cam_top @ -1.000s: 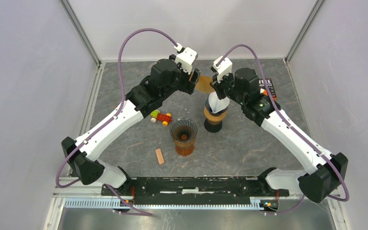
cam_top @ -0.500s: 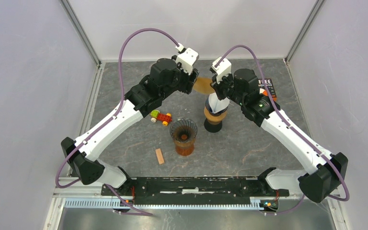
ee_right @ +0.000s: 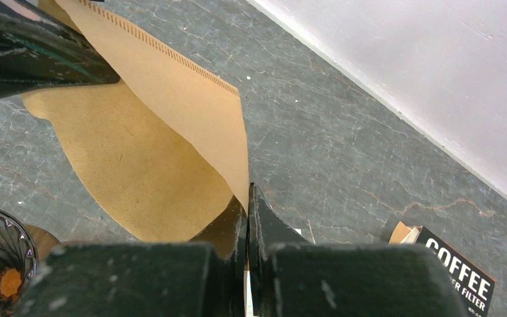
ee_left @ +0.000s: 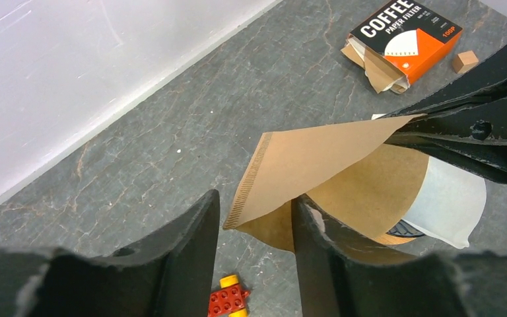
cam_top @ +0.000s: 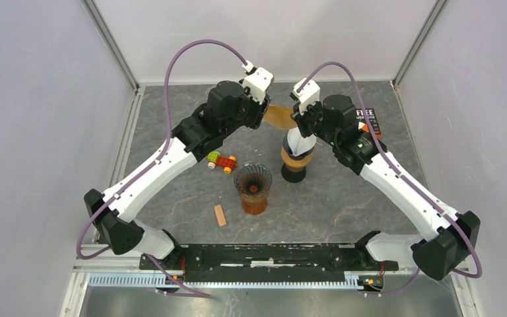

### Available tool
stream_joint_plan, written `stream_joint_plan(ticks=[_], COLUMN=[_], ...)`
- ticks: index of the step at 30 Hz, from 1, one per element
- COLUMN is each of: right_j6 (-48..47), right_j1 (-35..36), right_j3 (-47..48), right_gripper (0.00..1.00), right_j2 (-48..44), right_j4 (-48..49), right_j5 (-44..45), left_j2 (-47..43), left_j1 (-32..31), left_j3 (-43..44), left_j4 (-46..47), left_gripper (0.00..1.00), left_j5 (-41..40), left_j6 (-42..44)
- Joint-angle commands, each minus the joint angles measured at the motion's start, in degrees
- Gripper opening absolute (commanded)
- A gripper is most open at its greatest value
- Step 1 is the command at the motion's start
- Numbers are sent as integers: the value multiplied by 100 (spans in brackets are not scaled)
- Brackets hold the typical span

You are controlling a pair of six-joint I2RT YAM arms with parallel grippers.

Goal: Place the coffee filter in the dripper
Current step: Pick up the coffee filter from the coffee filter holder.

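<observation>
The robot's right gripper holds the coffee filter open by its rim (ee_right: pixel 239 190), so next the left gripper takes the filter by its perforated side (ee_left: pixel 249 178) and carries it to the dripper.
The brown paper coffee filter (cam_top: pixel 278 116) hangs in the air at the back of the table, between the two wrists. My right gripper (ee_right: pixel 248 191) is shut on one corner of it (ee_right: pixel 138 152). My left gripper (ee_left: pixel 256 201) is open, its jaws standing on either side of the opposite, perforated corner (ee_left: pixel 330 158), and its right finger (ee_left: pixel 317 231) lies against the lower layer. The dripper (cam_top: pixel 253 179), a dark ribbed cone on an amber glass base, stands mid-table in front of both grippers. It also shows low in the right wrist view (ee_right: pixel 0 254).
A coffee filter box (cam_top: pixel 368 122) lies at the back right, with a small wooden cube (ee_left: pixel 465 61) beside it. A white and brown cone on a black base (cam_top: pixel 295 158) stands under the right wrist. A red-yellow toy brick car (cam_top: pixel 221 161) and a wooden block (cam_top: pixel 220 215) lie left of the dripper.
The left gripper's jaws have narrowed around the filter's free corner and the wrist has edged towards it. The right gripper has kept its hold in place.
</observation>
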Motion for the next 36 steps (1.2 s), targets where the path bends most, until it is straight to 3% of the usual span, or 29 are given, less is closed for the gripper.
stream_joint_plan(ticks=[1,14,20,28,31,36], right_j6=[-34,-44,-8,45,28,23], right_j1=[28,28,27,19,20,-7], right_j3=[225,263,308,287,311,350], right_gripper=[0,0,0,2,10,32], right_j2=[-152,-136,-134,-141,-164,-239], right_j4=[178,157,170,184,156,129], right_j5=[16,-2,-100,-186,-187,-522], left_j2=[67,91,27,-11,-129,-133], left_j1=[-3,-3,4,-3,-2,2], left_j3=[253,229,228,183,105,403], left_j4=[116,19,5,13,0,-633], left_gripper=[47,23,2,2,2,2], left_j5=[-65,69,166,331,359,297], left_j6=[131,170,122,-148,-104,-270])
